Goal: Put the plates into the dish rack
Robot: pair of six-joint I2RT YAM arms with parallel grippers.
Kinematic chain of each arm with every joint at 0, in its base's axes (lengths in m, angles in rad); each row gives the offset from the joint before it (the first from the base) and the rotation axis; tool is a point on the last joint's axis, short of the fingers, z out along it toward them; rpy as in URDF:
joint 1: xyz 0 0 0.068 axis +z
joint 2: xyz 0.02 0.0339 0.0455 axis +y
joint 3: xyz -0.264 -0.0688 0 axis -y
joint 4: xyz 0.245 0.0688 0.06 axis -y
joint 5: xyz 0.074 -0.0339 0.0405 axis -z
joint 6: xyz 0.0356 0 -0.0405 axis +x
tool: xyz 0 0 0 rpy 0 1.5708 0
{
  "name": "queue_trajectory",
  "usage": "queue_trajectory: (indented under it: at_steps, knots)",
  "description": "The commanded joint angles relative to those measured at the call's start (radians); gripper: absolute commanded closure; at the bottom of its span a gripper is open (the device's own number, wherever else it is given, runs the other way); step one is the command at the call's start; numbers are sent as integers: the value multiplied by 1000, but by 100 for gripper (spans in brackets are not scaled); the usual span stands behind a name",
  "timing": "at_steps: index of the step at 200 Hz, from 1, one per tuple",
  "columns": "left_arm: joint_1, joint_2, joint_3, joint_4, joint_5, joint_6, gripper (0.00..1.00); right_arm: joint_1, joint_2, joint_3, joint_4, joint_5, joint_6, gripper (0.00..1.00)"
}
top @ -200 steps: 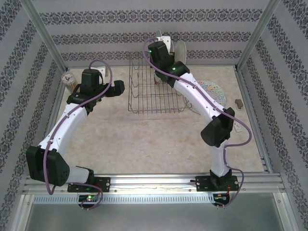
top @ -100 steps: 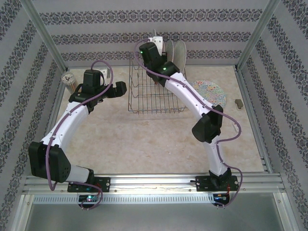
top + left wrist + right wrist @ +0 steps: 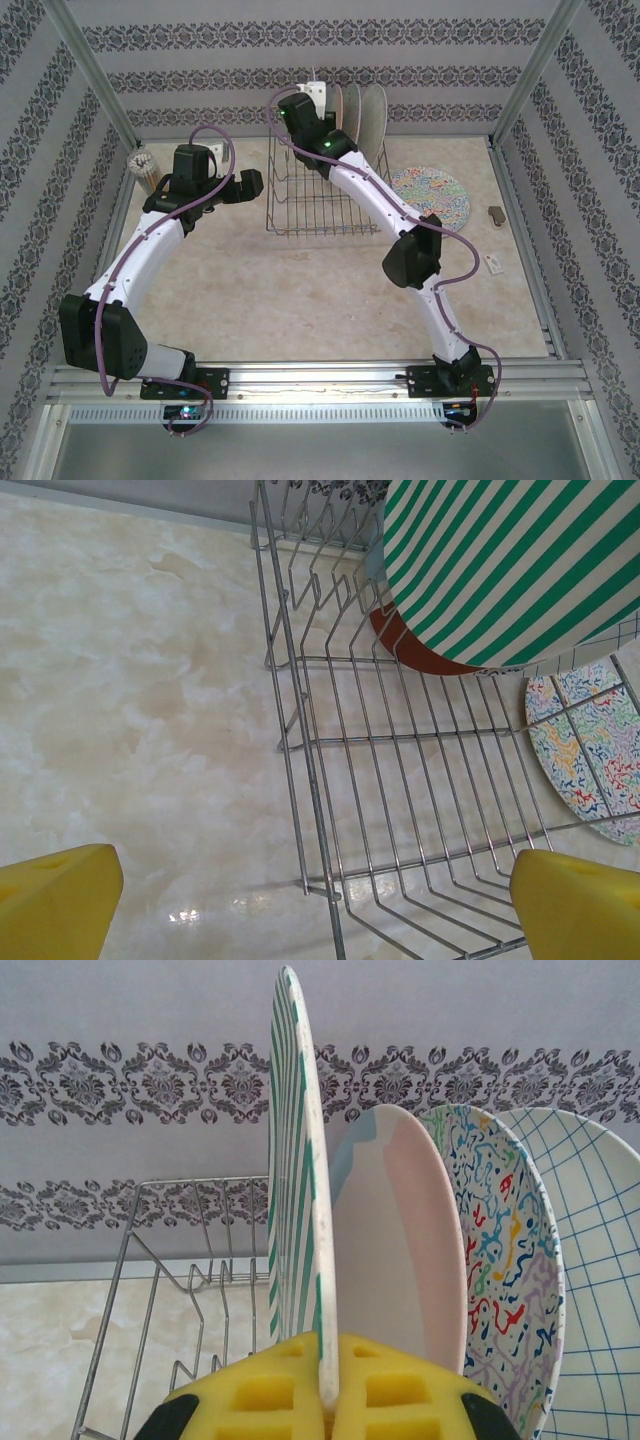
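Observation:
The green-white striped plate (image 3: 298, 1170) is hanging upright next to the cream plate, so my right gripper should keep lowering it until the dish rack's wires (image 3: 345, 600) hold it.
The dish rack (image 3: 320, 195) stands at the back middle of the table. My right gripper (image 3: 330, 1400) is shut on the rim of the green-white striped plate (image 3: 295, 1180), holding it upright and edge-on over the rack's back end. Right of it, three plates stand close together: a cream one with blue and pink blocks (image 3: 400, 1250), one (image 3: 495, 1250) with colourful squiggles and a pale checked one (image 3: 600, 1260). Another squiggle-patterned plate (image 3: 430, 195) lies flat on the table right of the rack. My left gripper (image 3: 248, 185) hovers open beside the rack's left side (image 3: 300, 740), holding nothing.
A cup of pencils (image 3: 145, 168) stands at the back left corner. A small brown object (image 3: 496, 213) and a small white one (image 3: 494, 263) lie near the right wall. Patterned walls and metal posts close in the table.
My right arm has swung left with the striped plate, uncovering the squiggle-patterned plate on the table. The left arm has stayed put.

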Motion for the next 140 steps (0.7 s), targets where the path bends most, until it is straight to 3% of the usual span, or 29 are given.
queue_trajectory:
  at_steps: [1, 140]
  knots:
    - [13, -10, -3, 13, 6, -6, 0, -2, 15, 59, 43, 16, 5, 100]
    - [13, -1, -3, 13, 12, -6, 0, -35, 79, 48, 37, -37, 100, 100]
